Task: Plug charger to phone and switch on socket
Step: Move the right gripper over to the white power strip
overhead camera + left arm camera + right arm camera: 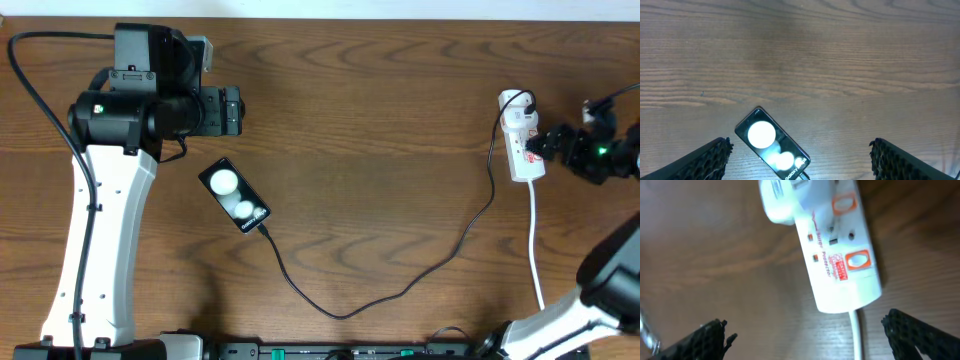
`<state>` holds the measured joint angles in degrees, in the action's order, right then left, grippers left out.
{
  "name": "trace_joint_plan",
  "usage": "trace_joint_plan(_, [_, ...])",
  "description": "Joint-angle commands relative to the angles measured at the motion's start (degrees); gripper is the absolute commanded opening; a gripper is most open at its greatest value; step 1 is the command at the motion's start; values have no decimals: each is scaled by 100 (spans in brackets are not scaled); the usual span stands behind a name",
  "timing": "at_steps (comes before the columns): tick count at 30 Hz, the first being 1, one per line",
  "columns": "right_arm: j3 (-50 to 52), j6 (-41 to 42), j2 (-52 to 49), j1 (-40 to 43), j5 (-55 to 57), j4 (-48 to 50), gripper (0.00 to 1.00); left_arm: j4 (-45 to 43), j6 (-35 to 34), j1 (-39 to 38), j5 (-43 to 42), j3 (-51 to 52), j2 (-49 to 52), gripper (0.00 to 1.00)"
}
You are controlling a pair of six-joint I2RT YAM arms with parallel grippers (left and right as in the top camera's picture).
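I should move my right gripper back up to the switch beside the white adapter, because that gripper is hovering at the socket's cord end near the empty outlet's switch.
The black phone lies slanted on the wooden table, its screen showing three white spots; it also shows in the left wrist view. The thin black charger cable runs from the phone's lower end across the table up to a white adapter on the socket strip. In the right wrist view the socket shows orange-red switches. My left gripper is open and empty, just behind the phone. My right gripper is open and empty, beside the socket's cord end.
The socket's white cord runs toward the front edge. My left arm's white link stands along the left side. My right arm comes in at the right. A bar of equipment lines the front edge.
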<state>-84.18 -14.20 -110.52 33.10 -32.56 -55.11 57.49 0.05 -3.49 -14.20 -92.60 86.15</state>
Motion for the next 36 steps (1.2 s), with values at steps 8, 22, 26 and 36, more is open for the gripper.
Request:
trace_joint_plan(8, [-1694,-518,-997,-275,92,-579,99,11,79,17,57,-85,0,91])
trace_joint_plan(22, [-2109,-887,-1322,-369,-186,-509,99,11,79,17,57,-85,0,91])
trace_joint_plan(26, [-2109,-1069,-1541,-444,-516,-422,99,11,79,17,57,-85,0,91])
trace_joint_plan(36, [-2109,-1071,-2052,-632,-555,-363,99,11,81,17,57,-85,0,91])
